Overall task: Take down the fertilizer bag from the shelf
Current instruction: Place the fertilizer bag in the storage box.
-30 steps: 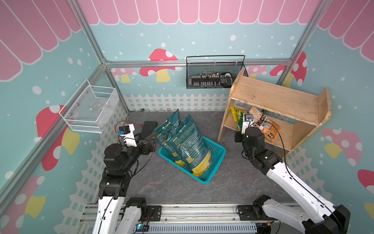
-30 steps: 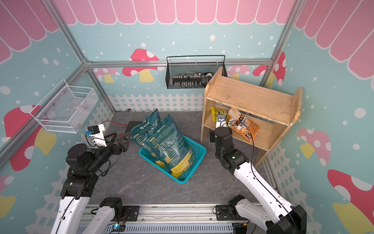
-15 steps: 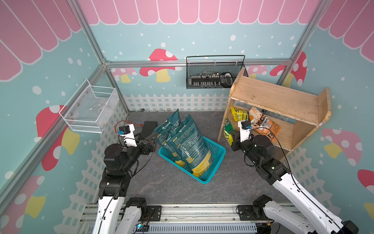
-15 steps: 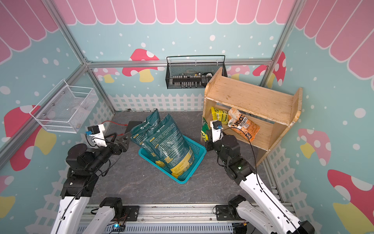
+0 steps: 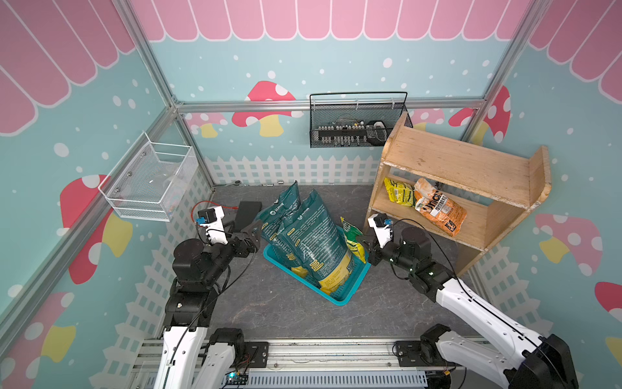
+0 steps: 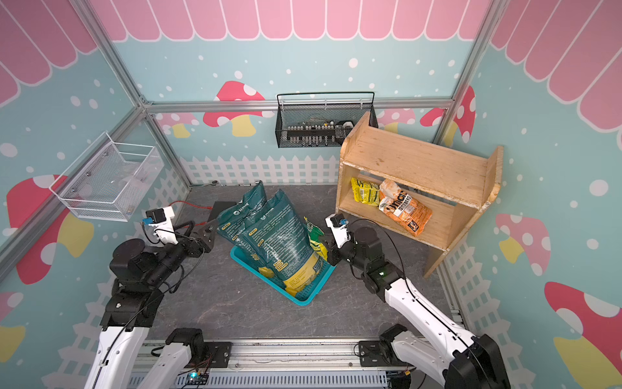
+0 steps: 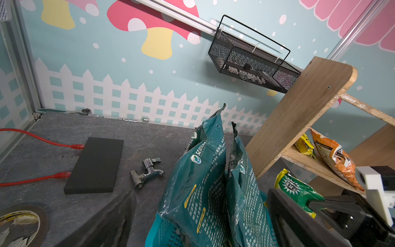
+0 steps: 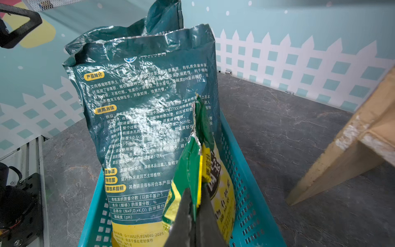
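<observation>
The small green bag's lower end (image 8: 225,205) is inside the teal basket's side (image 8: 246,197), so I keep lowering it with my right gripper until it rests in the basket, then let go.
My right gripper (image 5: 365,244) is shut on the side edge of a small green and yellow fertilizer bag (image 5: 351,237). The bag hangs over the right side of the teal basket (image 5: 340,299), against two tall dark teal bags (image 5: 313,235). In the right wrist view the fingers (image 8: 183,213) pinch the bag (image 8: 192,154) flat. The wooden shelf (image 5: 454,161) stands behind and to the right, with a yellow bag (image 5: 400,192) and an orange bag (image 5: 439,208) on its lower tier. My left gripper (image 5: 254,232) is open just left of the teal bags, holding nothing.
A black wire basket (image 5: 356,124) hangs on the back wall and a white one (image 5: 151,178) on the left wall. On the floor at the left lie a flat black box (image 5: 247,210) with red cables, a metal tap (image 7: 147,171) and a tape roll (image 7: 19,222).
My right gripper has pulled the green and yellow bag off the shelf's lower tier and carried it left and down to the basket. The left arm has not moved.
</observation>
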